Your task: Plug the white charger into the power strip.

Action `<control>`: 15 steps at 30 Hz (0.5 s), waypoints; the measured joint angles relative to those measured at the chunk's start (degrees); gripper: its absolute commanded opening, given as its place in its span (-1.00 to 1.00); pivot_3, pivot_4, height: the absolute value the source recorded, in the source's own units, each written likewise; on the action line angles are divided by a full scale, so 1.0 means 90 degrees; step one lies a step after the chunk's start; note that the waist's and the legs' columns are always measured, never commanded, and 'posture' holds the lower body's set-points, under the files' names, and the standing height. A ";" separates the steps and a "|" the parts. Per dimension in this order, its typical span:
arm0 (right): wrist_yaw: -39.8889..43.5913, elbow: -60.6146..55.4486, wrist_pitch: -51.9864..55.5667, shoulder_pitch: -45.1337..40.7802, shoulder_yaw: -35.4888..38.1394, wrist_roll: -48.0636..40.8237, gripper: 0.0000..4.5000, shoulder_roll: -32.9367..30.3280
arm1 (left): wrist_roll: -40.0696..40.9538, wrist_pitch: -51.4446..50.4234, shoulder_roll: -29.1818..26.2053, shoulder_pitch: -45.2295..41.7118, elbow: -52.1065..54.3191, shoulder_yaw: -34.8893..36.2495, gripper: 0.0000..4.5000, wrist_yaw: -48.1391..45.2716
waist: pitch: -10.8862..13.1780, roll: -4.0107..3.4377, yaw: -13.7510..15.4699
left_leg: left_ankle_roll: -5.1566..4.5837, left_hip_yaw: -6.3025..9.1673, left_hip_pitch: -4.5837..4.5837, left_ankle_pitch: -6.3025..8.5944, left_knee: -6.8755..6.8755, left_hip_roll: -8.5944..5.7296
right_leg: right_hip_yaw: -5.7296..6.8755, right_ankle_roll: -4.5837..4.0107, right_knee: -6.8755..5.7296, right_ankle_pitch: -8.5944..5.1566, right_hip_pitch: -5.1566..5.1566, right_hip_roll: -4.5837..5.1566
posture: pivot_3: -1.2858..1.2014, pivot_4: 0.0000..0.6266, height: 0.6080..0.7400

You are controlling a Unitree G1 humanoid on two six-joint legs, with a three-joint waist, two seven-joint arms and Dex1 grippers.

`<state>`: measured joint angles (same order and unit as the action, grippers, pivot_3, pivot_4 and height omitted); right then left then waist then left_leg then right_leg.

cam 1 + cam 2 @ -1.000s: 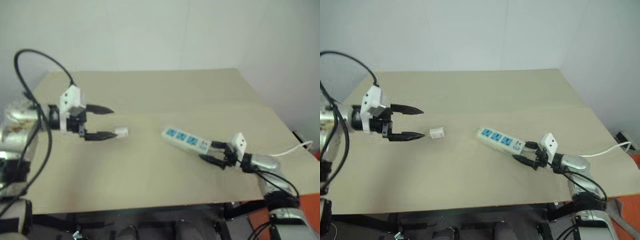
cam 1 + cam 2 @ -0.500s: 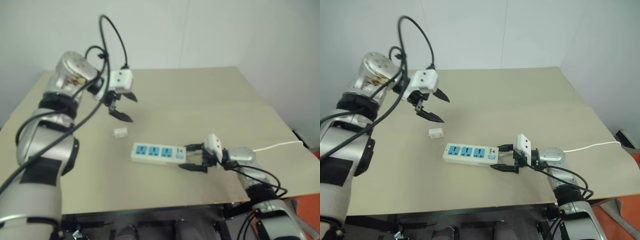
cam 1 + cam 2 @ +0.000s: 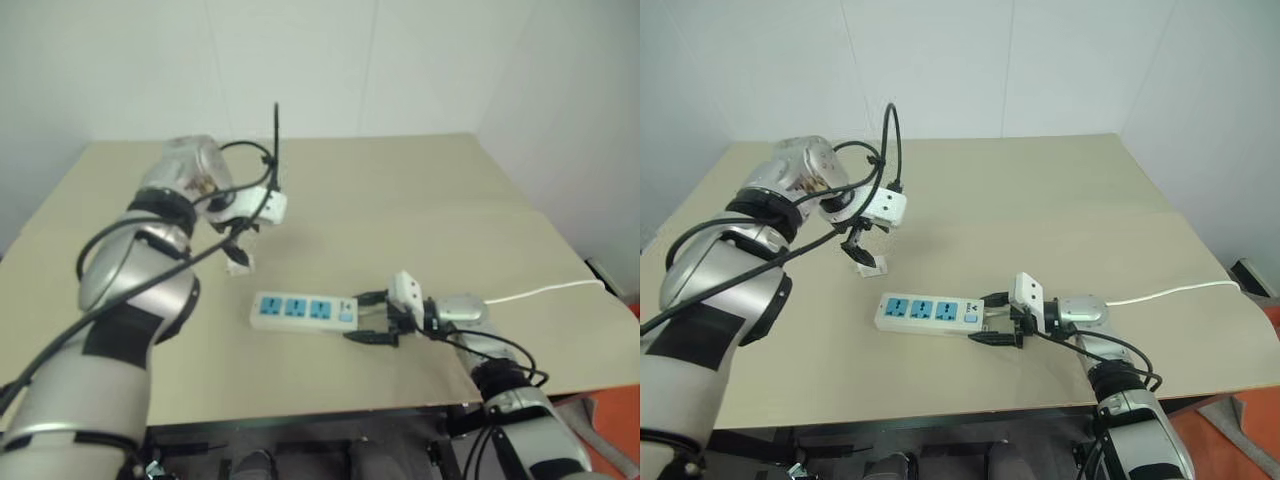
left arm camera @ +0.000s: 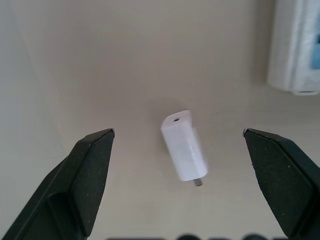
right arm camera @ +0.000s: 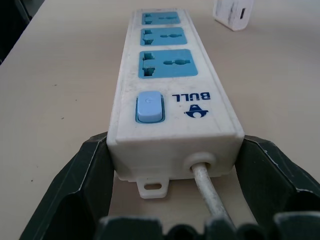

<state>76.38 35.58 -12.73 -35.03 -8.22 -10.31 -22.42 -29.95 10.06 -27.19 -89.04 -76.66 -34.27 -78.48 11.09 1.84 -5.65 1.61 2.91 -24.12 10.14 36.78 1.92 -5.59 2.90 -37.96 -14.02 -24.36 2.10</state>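
The white charger's broad sides (image 4: pixel 184 146) face my left gripper's open fingers, so I go down next until the fingers straddle the charger's body (image 3: pixel 873 267) and then close.
The white charger (image 4: pixel 184 152) lies on its side on the tan table, prongs showing at one end, a little beyond the left end of the power strip (image 3: pixel 925 313). My left gripper (image 4: pixel 177 132) hangs just above it, pointing down. It is open, with one black finger on each side of the charger and clear of it. The strip lies flat with three blue sockets (image 5: pixel 168 63) and a blue switch (image 5: pixel 149 107) facing up. My right gripper (image 3: pixel 980 319) is shut on the strip's cord end, its fingers (image 5: pixel 85 185) pressed against both sides. The charger (image 5: pixel 232 12) also shows past the strip's far end.
The strip's thin white cord (image 3: pixel 1160 293) runs along my right arm and off the table's right edge (image 3: pixel 1215 270). The tan table (image 3: pixel 1040 190) stretches back to a white wall. Its front edge (image 3: pixel 940 410) is close below the strip.
My left arm swung in from the left and tipped its open fingers down over the charger. My right gripper pulled the strip leftward and turned it to lie across the table.
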 measured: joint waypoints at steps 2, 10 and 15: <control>-0.0046 0.0002 -0.0038 0.0000 -0.0002 0.0022 0.52 0.0020 | -0.0135 -0.0049 0.0057 0.0001 -0.0065 -0.0018 1.00 0.0089 | 0.0000 0.0000 -0.0006 | 0.0000 0.0000 0.0001 0.0000 0.0000 0.0000 | 0.0000 0.0000 -0.0001 0.0000 0.0000 0.0000 | 0.03 -0.52 1.00; -0.0195 0.0009 -0.0192 0.0001 -0.0027 0.0111 0.52 0.0126 | -0.0411 -0.0510 0.0273 0.0076 -0.0178 -0.0008 1.00 0.0181 | 0.0000 0.0000 -0.0020 | 0.0000 0.0000 0.0005 0.0000 0.0000 0.0000 | 0.0000 0.0001 -0.0004 -0.0001 0.0002 -0.0001 | 0.03 -0.52 1.00; -0.0250 0.0034 -0.0224 0.0001 -0.0026 0.0130 0.52 0.0155 | -0.0622 -0.0837 0.0350 0.0215 -0.0255 -0.0023 1.00 0.0419 | 0.0000 0.0000 -0.0017 | 0.0000 0.0003 0.0008 0.0000 0.0000 0.0000 | 0.0001 0.0001 -0.0007 0.0000 0.0006 -0.0001 | 0.03 -0.52 1.00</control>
<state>74.12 35.89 -14.74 -35.02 -8.45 -9.14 -21.03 -35.54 2.53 -24.04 -87.11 -78.95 -34.48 -74.71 11.09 1.84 -5.80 1.61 2.93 -24.05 10.14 36.78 1.92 -5.58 2.90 -38.02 -14.02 -24.30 2.09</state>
